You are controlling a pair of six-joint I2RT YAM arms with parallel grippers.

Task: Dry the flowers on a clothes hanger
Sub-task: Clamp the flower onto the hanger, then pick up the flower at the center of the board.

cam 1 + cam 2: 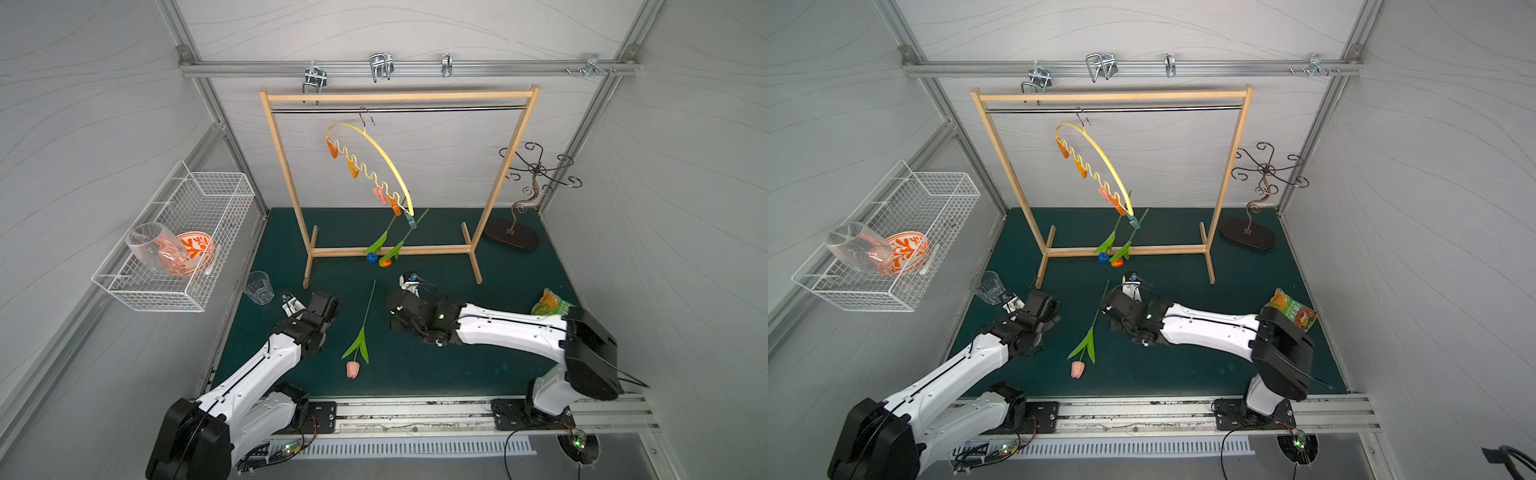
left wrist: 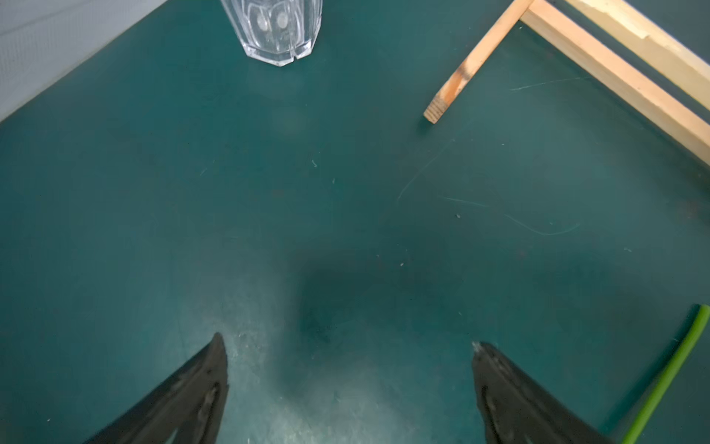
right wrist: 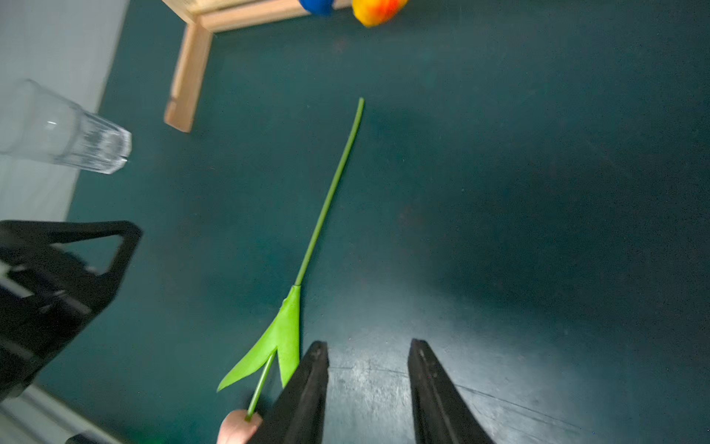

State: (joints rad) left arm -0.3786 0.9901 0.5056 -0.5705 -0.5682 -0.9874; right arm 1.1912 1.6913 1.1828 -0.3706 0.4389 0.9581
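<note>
The pink tulip's stem (image 1: pixel 370 303) lies clear, and the fingers of the robot's right gripper are open across its width, so the robot should go on moving in until they are on either side of it near the leaves (image 1: pixel 364 325) before they close.
The pale yellow clothes hanger (image 1: pixel 384 160) hangs tilted from the rack's metal rod. Two of the flowers hang head down from clothespins at its low end: a blue tulip (image 1: pixel 372 258) and an orange-yellow tulip (image 1: pixel 385 262), their heads near the rack's bottom bar. The pink tulip (image 1: pixel 352 369) lies flat on the green mat between the arms, and its stem (image 3: pixel 330 192) points toward the rack. My right gripper (image 3: pixel 368 341) is open over bare mat just beside the tulip's leaves (image 3: pixel 280 342), holding nothing. My left gripper (image 2: pixel 347 339) stands wide open and empty over the mat, left of the stem.
A clear glass tumbler (image 1: pixel 258 287) stands at the mat's left edge, close to my left gripper. The wooden rack (image 1: pixel 399 97) spans the back, its foot (image 2: pixel 461 77) ahead of my left gripper. A dark scrolled stand (image 1: pixel 513 235), a snack bag (image 1: pixel 550 303) and a wall basket (image 1: pixel 174 232) sit around.
</note>
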